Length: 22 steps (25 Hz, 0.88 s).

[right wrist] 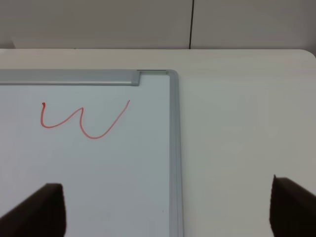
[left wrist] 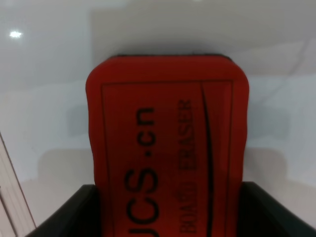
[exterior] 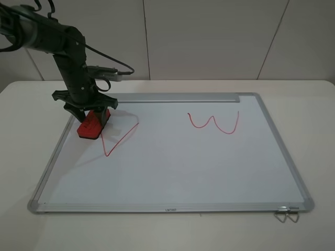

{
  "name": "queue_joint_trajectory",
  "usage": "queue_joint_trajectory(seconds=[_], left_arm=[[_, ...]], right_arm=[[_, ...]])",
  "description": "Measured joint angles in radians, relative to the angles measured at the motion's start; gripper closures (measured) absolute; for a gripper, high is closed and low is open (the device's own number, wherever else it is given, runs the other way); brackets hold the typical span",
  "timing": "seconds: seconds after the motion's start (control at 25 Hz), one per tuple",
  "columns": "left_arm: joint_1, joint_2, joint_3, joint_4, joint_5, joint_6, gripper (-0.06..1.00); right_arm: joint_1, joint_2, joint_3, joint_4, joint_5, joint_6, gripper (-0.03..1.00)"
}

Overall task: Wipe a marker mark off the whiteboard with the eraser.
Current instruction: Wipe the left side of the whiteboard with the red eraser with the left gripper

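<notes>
The eraser (exterior: 90,129) is close to the whiteboard's frame, next to the red V-shaped mark (exterior: 114,148), so my left gripper should move the eraser back inward across that mark.
The whiteboard (exterior: 172,167) lies flat on the table with its grey tray strip along the far edge. A thin red V-shaped marker mark (exterior: 121,137) sits near the board's left end. My left gripper (exterior: 92,116) is shut on the red eraser (exterior: 93,124), which rests at the board's far left, just left of the mark. The left wrist view shows the eraser (left wrist: 168,143) close up between two dark fingers (left wrist: 64,212). The right gripper (right wrist: 165,210) stands open over the board's right edge (right wrist: 174,148); it is out of the exterior view.
A wavy red W-shaped squiggle (exterior: 214,123) is drawn on the right half of the board, also seen as the squiggle (right wrist: 84,121) in the right wrist view. A metal clip (exterior: 286,213) sits at the board's near right corner. White table surrounds the board.
</notes>
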State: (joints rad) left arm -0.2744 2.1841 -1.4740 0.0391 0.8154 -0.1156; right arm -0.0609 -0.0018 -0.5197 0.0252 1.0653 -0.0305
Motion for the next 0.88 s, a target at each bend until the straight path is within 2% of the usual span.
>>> queue_joint_trajectory(seconds=[0.2,0.44,0.72,0.88], left_arm=[[-0.024,0.016,-0.007,0.024,-0.001,0.000,0.38],[-0.103,0.039,-0.020,0.027,-0.034,0.011,0.38],[-0.249,0.071,-0.037,-0.088,-0.109,0.092,0.38],[-0.299,0.079,-0.039,-0.125,-0.134,0.109,0.38]], right_arm=[[0.000,0.000,0.000,0.000,0.000,0.000,0.26],[0.000,0.000,0.000,0.000,0.000,0.000,0.26],[0.000,0.000,0.000,0.000,0.000,0.000,0.26],[0.000,0.000,0.000,0.000,0.000,0.000,0.26]])
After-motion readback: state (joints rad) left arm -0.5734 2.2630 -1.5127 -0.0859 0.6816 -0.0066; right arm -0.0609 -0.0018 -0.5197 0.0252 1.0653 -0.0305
